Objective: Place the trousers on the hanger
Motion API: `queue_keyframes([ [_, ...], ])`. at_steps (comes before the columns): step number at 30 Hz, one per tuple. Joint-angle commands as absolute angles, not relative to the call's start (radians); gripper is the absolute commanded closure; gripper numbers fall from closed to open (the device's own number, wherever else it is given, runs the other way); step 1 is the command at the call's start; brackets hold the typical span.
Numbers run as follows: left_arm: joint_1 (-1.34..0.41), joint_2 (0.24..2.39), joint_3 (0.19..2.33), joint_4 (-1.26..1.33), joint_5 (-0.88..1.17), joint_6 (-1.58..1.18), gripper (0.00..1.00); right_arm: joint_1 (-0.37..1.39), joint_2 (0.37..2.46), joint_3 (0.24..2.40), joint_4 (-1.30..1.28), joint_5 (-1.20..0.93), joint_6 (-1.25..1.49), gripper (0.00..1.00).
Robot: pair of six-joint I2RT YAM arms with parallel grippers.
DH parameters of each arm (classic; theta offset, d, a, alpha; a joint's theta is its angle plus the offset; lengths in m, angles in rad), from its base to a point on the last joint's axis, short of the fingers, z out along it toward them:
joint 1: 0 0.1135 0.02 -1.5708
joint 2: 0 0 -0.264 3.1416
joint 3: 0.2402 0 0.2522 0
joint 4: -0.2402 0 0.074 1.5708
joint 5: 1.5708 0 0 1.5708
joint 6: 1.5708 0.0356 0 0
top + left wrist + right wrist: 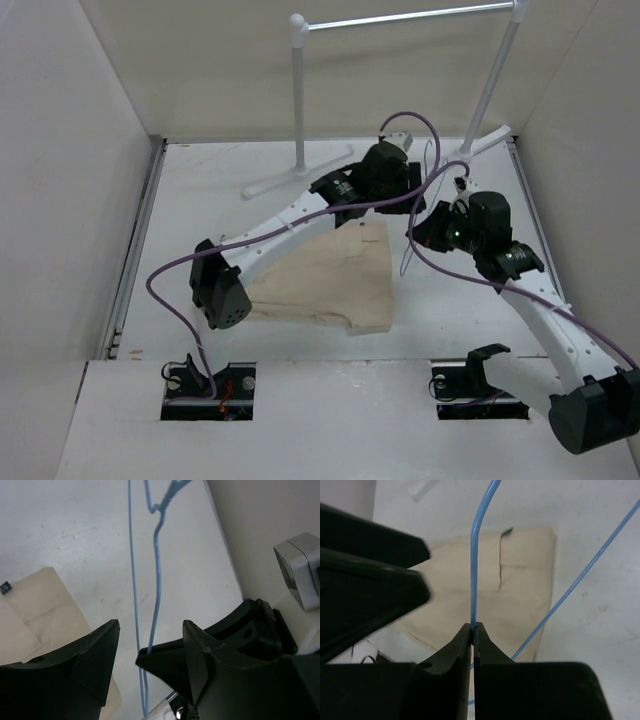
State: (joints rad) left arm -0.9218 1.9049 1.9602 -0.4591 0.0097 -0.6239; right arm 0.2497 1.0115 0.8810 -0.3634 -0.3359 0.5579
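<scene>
The robot's right gripper has hold of the hanger's wire (473,602) next to the trousers' edge, so the left gripper should close on the hanger and free the right gripper for that edge (390,275).
The trousers (330,278) lie folded flat, beige, in the middle of the table; they also show in the right wrist view as trousers (520,580). The hanger (473,570) is a thin wire that looks blue in both wrist views. My right gripper (474,626) is shut on one of its wires, above the trousers' right edge. My left gripper (151,625) is open, with two wires of the hanger (158,555) running between its fingers. The right gripper's fingers (175,660) sit just below, pinching the wire. In the top view both grippers (425,210) meet right of the trousers.
A white clothes rack (299,95) with a metal bar (405,17) stands at the back, its feet (285,180) spread on the table. Side walls close in left and right. Purple cables (165,300) loop off both arms.
</scene>
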Motion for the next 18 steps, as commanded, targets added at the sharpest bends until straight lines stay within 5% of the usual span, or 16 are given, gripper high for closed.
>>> queue_keyframes([
  [1, -0.975, 1.927, 2.017, -0.468, 0.008, -0.612, 0.5, 0.298, 0.939, 0.818, -0.379, -0.293, 0.575, 0.94],
  [5, -1.015, 1.974, 2.02, -0.459, -0.028, -0.62, 0.57, 0.341, 0.871, 0.744, -0.391, -0.287, 0.617, 0.94],
  [11, -1.038, 2.013, 1.993, -0.476, -0.107, -0.637, 0.86, 0.35, 0.779, 0.7, -0.46, -0.281, 0.653, 0.94],
  [18, -1.065, 1.982, 1.855, -0.402, -0.179, -0.695, 0.99, 0.35, 0.677, 0.673, -0.563, -0.255, 0.683, 0.91],
])
